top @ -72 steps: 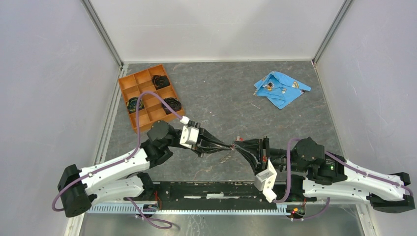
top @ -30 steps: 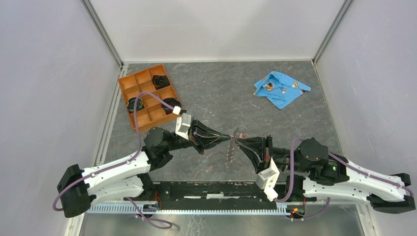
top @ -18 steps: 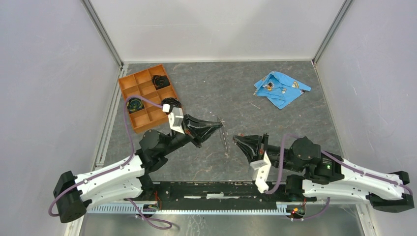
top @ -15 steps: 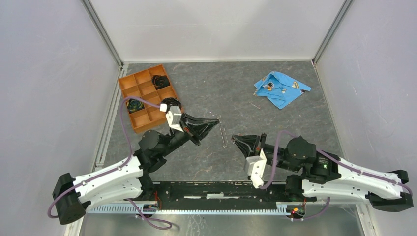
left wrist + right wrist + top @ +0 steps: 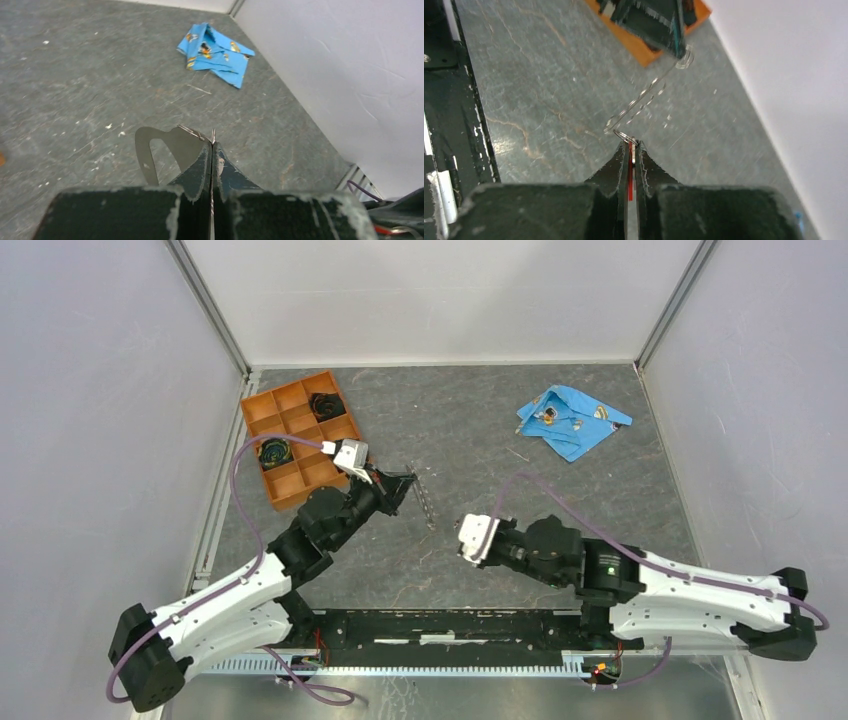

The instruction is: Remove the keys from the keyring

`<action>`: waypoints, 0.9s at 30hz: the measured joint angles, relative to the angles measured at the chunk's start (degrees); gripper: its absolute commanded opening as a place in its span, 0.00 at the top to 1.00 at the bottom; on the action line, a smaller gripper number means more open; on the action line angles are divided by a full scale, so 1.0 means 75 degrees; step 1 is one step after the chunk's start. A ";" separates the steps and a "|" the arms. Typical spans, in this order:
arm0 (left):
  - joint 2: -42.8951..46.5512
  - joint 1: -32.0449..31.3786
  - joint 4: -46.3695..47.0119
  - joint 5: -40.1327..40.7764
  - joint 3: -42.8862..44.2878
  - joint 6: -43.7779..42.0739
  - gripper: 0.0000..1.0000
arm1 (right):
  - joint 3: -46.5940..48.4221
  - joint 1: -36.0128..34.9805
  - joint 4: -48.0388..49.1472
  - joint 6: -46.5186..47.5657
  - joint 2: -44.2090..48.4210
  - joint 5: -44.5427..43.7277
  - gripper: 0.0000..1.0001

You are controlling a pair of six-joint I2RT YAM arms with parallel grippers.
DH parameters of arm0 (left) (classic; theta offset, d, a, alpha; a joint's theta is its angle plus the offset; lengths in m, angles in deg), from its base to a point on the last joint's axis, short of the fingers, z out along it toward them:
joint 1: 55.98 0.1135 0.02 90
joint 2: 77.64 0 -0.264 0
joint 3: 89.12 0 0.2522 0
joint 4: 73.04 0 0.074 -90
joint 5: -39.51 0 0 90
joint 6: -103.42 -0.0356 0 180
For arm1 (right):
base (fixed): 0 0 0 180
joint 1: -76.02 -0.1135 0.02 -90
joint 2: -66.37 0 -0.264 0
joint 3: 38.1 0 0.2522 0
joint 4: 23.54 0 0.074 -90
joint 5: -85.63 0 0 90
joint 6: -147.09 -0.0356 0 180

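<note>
The flat grey key holder's end (image 5: 431, 525) hangs clear of the red key, so the robot's right gripper should keep moving away and down to the open grey surface (image 5: 520, 503) and let go there.
In the right wrist view my right gripper (image 5: 630, 145) is shut on the red key (image 5: 629, 167), seen edge on between the fingers. The thin wire keyring (image 5: 625, 135) sticks out at the fingertips. A flat grey key holder, seen nearly edge on, runs from near there up to my left gripper (image 5: 676, 47), which is shut on its far end. In the left wrist view the left gripper (image 5: 212, 146) pinches a thin metal edge, with a wire loop (image 5: 192, 132) and a flat grey metal piece (image 5: 150, 150) beside its tips. From above, the key holder hangs below the left gripper (image 5: 405, 482). The right gripper (image 5: 458, 533) is mostly hidden under its wrist.
An orange divided tray (image 5: 262, 410) with black coiled rings (image 5: 325, 403) stands at the back left, just behind the left gripper. A crumpled blue cloth (image 5: 570, 422) with small printed figures lies at the back right. Grey walls close in both sides.
The two grippers, tip to tip earlier, have drawn apart. The left one has lifted back towards the tray with the key holder hanging from it. The right arm has tipped its gripper downward.
</note>
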 measured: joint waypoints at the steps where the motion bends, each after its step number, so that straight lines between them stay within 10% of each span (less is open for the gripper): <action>1: 0.0000 0.0105 -0.0149 -0.0003 0.0000 0.0090 0.98 | -0.0041 0.0000 0.0009 -0.0259 -0.0157 -0.0119 1.00; 27: -0.0207 0.0793 -0.1448 -0.0201 0.0000 0.0565 0.98 | -0.2582 0.4809 0.2454 -0.4383 -0.3354 0.0589 1.00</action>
